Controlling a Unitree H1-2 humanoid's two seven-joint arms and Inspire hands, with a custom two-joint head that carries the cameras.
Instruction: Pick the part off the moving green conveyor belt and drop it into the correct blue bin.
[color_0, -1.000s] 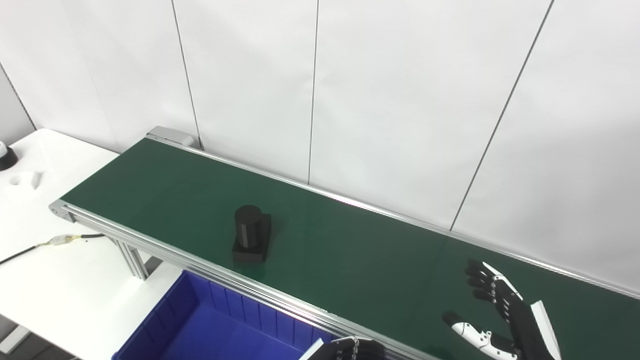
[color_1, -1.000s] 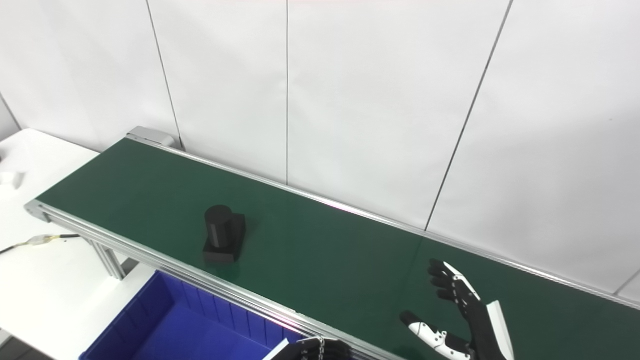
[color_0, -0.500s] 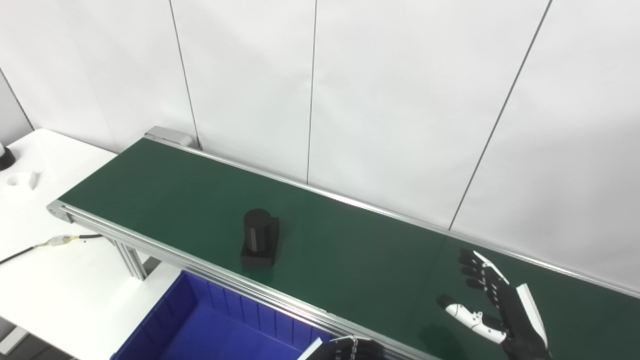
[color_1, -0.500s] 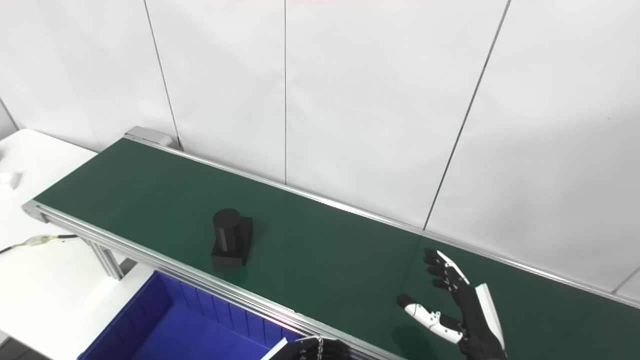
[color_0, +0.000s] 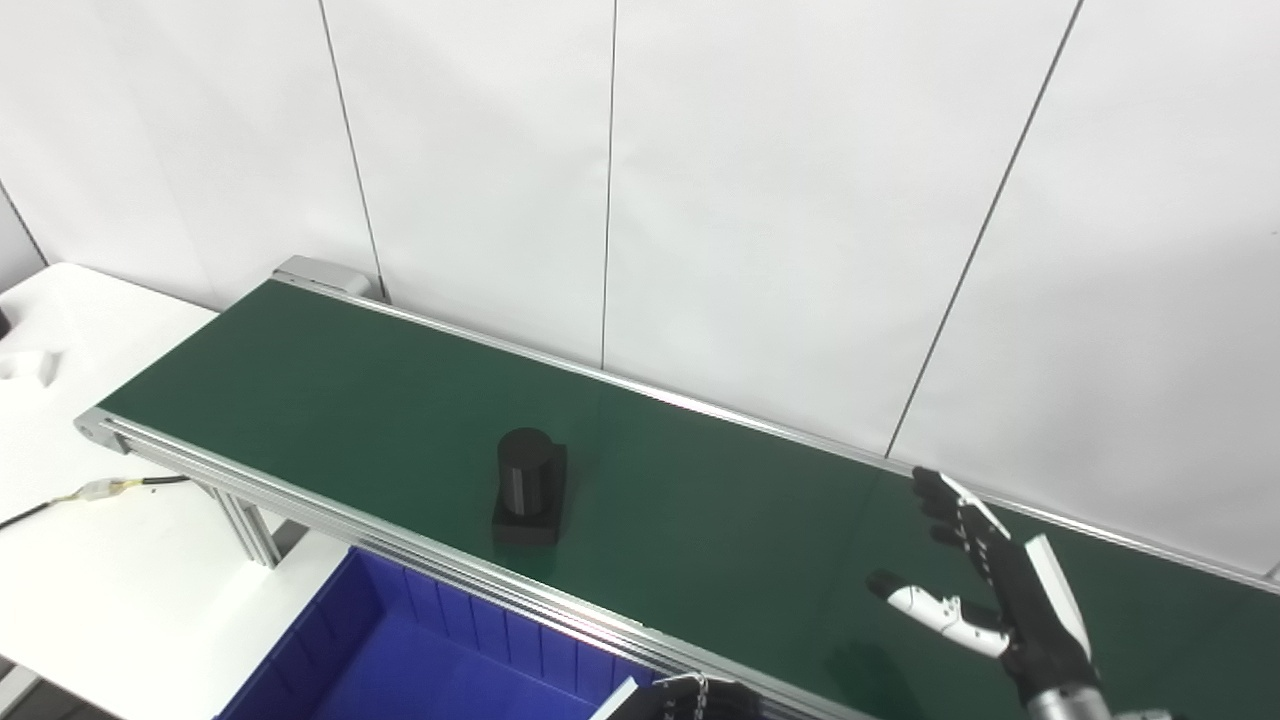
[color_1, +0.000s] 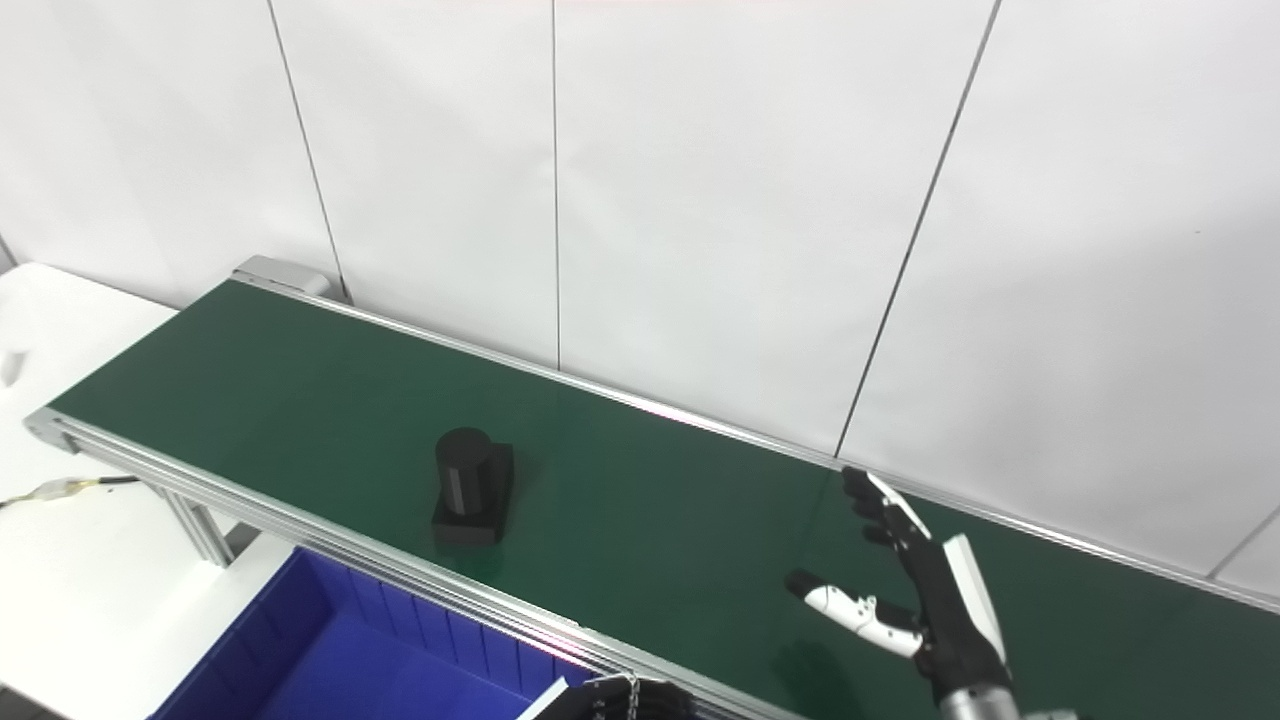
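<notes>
The robot will bring the rectangular base (color_0: 525, 528) along when it lifts the part by its cylinder, because the upright cylinder (color_0: 524, 474) goes straight up out of the same black base.
A black part (color_0: 529, 487), an upright cylinder on a rectangular base, rides on the green conveyor belt (color_0: 330, 400) near its front rail. My right hand (color_0: 990, 590) hovers over the belt well to the right of the part, fingers spread and thumb out, holding nothing. Only the top of my left hand (color_0: 690, 697) shows at the bottom edge, dark and cut off by the frame, just in front of the belt's rail. A blue bin (color_0: 420, 660) sits below the belt's front rail, left of that hand.
A white table (color_0: 120, 560) lies to the left with a cable and connector (color_0: 100, 490) on it and a small white piece (color_0: 25, 365) at the far left. White wall panels rise right behind the belt.
The part has travelled to the right along the belt. My right hand has risen and moved slightly toward the belt's far side. The camera has shifted a little rightward.
</notes>
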